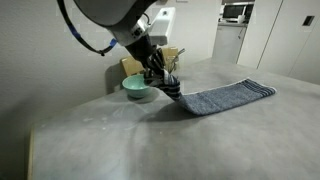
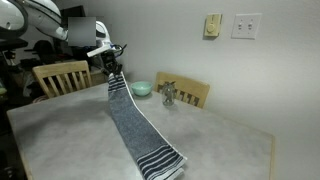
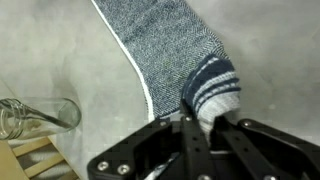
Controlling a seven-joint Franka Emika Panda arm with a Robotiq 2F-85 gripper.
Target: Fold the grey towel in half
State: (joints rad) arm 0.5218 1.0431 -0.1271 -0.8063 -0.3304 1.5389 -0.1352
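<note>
The robot's gripper is holding the towel's striped end (image 2: 116, 81) out by the teal bowl, so it should raise that end high and bring it back toward the other striped end (image 2: 161, 162).
The grey towel (image 2: 135, 125) is a long blue-grey terry cloth with dark and white stripes at its ends. It lies across the grey table in both exterior views (image 1: 225, 98). My gripper (image 2: 111, 66) is shut on the towel's far striped end and holds it lifted above the table, so the cloth slopes down toward the other end (image 2: 163, 163). In the wrist view the jaws (image 3: 205, 125) pinch the bunched striped end (image 3: 212, 88), and the rest of the towel stretches away up the frame.
A teal bowl (image 1: 136, 88) sits on the table close behind the gripper, also shown in an exterior view (image 2: 141, 89). A clear glass (image 3: 45, 115) and a small metal object (image 2: 168, 95) stand nearby. Wooden chairs (image 2: 62, 76) stand at the table's edges.
</note>
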